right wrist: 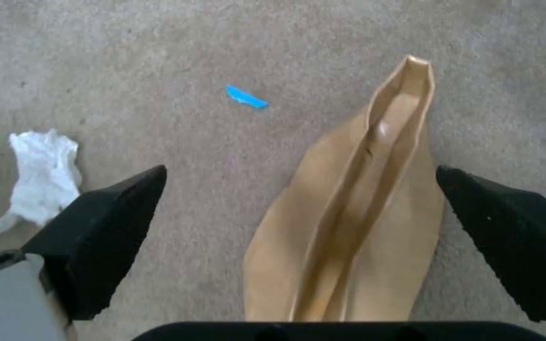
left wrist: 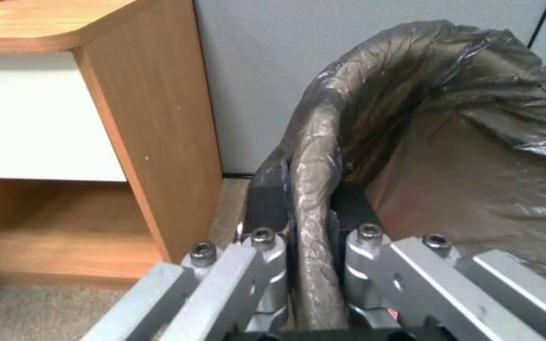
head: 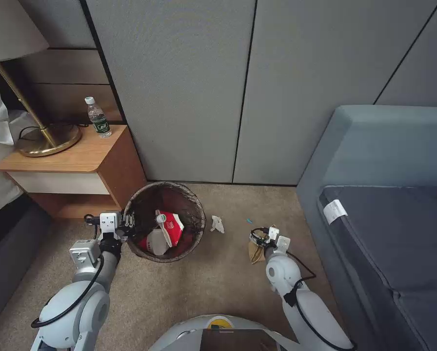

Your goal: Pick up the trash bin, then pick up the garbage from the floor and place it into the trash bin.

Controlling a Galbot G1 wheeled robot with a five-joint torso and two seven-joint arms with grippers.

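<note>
The brown paper bag [head: 256, 252] will pinch together at the bag's narrow opening and keep its shape when I lift it, because the opening's edges are crisp and upright.
The trash bin [head: 166, 222] with its dark brown liner stands on the carpet beside the nightstand, and red-and-white cups [head: 169, 228] lie inside it. My left gripper [head: 126, 222] is shut on the bin's rim [left wrist: 314, 199], one finger on each side of the liner-covered edge. To the right, my right gripper [head: 263, 239] hangs open just above a flattened brown paper bag [right wrist: 355, 222], which lies between its two black fingers [right wrist: 105, 227]. A white tissue [head: 217, 224] and a small blue scrap [right wrist: 246, 96] rest on the carpet between the bin and the bag.
A wooden nightstand [head: 77, 170] with a brass lamp [head: 48, 139] and a water bottle [head: 98, 117] stands just left of the bin. Grey wall panels run behind. A grey-blue sofa [head: 389, 204] fills the right side. Open carpet lies in front of me.
</note>
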